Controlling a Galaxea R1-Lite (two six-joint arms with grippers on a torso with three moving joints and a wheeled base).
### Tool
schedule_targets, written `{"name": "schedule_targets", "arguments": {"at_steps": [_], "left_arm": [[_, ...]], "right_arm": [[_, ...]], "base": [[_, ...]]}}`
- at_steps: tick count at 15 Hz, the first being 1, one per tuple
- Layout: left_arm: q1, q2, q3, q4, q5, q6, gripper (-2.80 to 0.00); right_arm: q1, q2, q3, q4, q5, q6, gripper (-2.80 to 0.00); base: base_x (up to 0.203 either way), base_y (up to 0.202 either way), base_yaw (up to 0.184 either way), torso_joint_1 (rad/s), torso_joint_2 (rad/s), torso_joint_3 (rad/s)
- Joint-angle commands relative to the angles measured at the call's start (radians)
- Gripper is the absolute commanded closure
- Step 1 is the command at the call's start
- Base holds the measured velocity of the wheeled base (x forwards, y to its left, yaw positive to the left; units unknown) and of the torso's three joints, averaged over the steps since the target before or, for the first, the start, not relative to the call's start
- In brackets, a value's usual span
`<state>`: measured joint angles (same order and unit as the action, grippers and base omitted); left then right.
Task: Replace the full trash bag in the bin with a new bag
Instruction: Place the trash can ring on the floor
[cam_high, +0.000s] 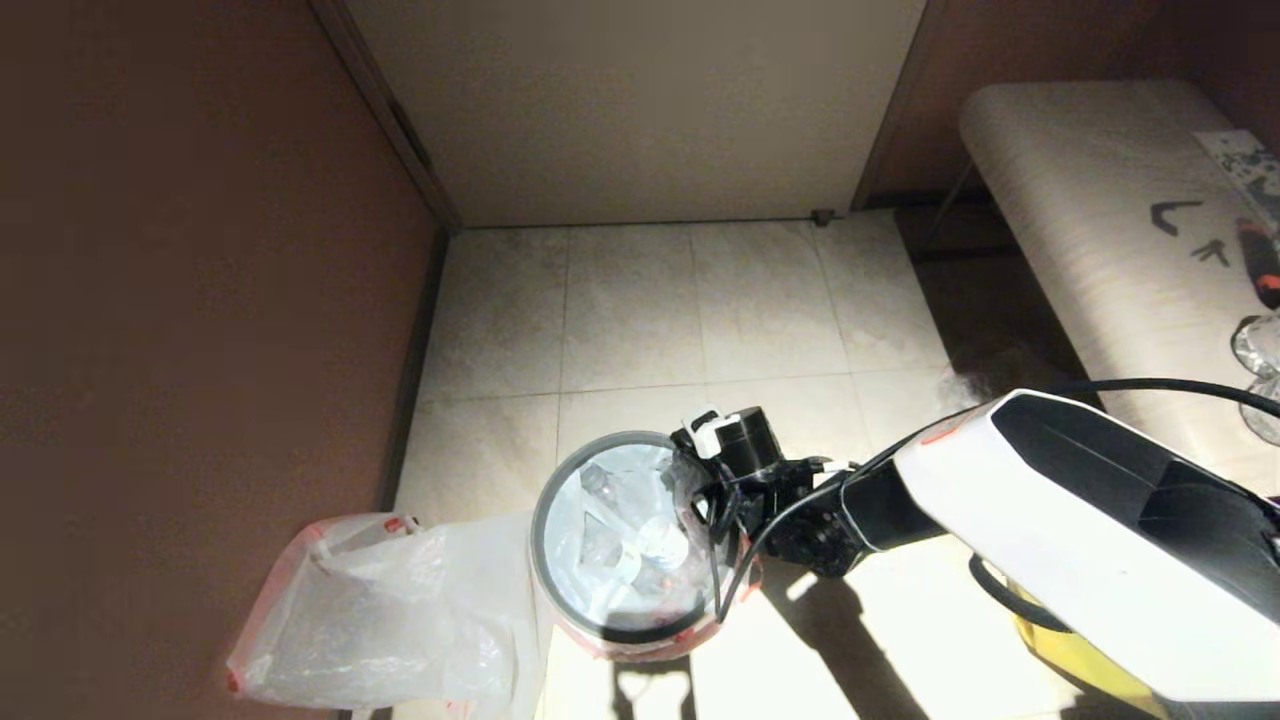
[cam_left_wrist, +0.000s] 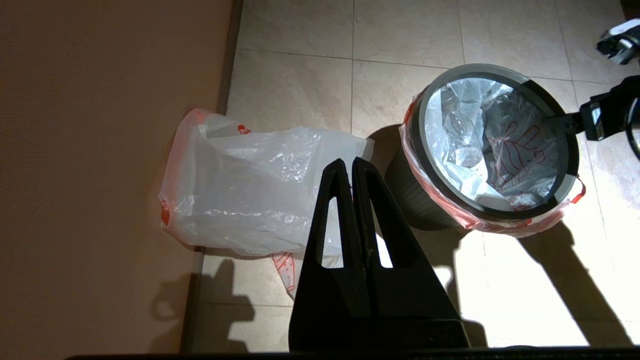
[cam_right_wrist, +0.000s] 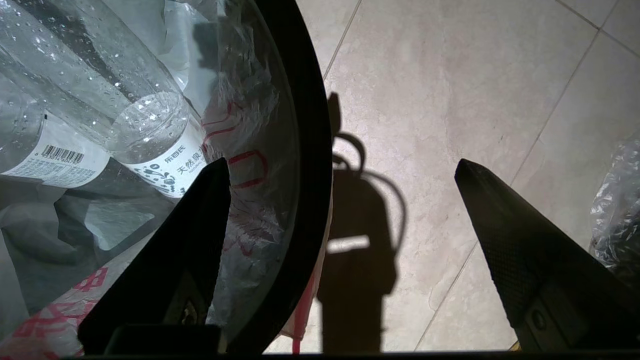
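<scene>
The grey hoop (cam_high: 539, 536) will come off in one piece when the robot lifts it and leave the full trash bag behind, because the pinkish-red edge (cam_high: 638, 653) shows beneath the hoop.
The black bin (cam_high: 540, 520) stands on the tiled floor with a grey hoop on its rim. Inside it sits the full trash bag (cam_high: 625, 520), clear bottles (cam_right_wrist: 140, 130) and red print showing through, its pinkish-red edge folded over the rim (cam_left_wrist: 520, 227). My right gripper (cam_right_wrist: 342, 167) is open astride the bin's right rim, one finger (cam_right_wrist: 200, 225) inside against the bag, the other (cam_right_wrist: 500, 225) outside over the floor. The new bag (cam_left_wrist: 250, 195) lies rumpled on the floor by the left wall. My left gripper (cam_left_wrist: 352, 165) hangs shut and empty above the floor between new bag and bin.
A brown wall (cam_high: 200, 350) runs along the left, close behind the new bag. A pale bench (cam_high: 1080, 200) stands at the back right. A yellow bag (cam_high: 1070, 650) lies under my right arm, and a clear crinkly bag (cam_right_wrist: 617, 200) is on the floor near the outer finger.
</scene>
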<state>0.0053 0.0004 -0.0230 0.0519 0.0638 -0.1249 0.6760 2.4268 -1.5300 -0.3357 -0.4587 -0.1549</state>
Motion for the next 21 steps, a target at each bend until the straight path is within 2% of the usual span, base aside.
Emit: {"name": "schedule_targets", "arguments": {"at_steps": [1,2,11,21], "left_arm": [[0.001,0.000,0.000,0.000,0.001,-0.001,0.00],[0.001,0.000,0.000,0.000,0.001,-0.001,0.00],[0.001,0.000,0.000,0.000,0.001,-0.001,0.00],[0.001,0.001,0.000,0.000,0.001,-0.001,0.00]], "right_arm": [[0.001,0.018,-0.009,-0.003,-0.003,-0.002,-2.80],[0.001,0.023,-0.010,-0.003,-0.003,-0.002,0.00],[0.007,0.037,-0.015,-0.002,-0.009,-0.002,0.00],[0.012,-0.101,0.092,0.004,-0.008,0.004,0.00]], "base": [[0.000,0.000,0.000,0.000,0.00,0.000],[0.000,0.000,0.000,0.000,0.00,0.000],[0.000,0.000,0.000,0.000,0.00,0.000],[0.000,0.000,0.000,0.000,0.00,0.000]]}}
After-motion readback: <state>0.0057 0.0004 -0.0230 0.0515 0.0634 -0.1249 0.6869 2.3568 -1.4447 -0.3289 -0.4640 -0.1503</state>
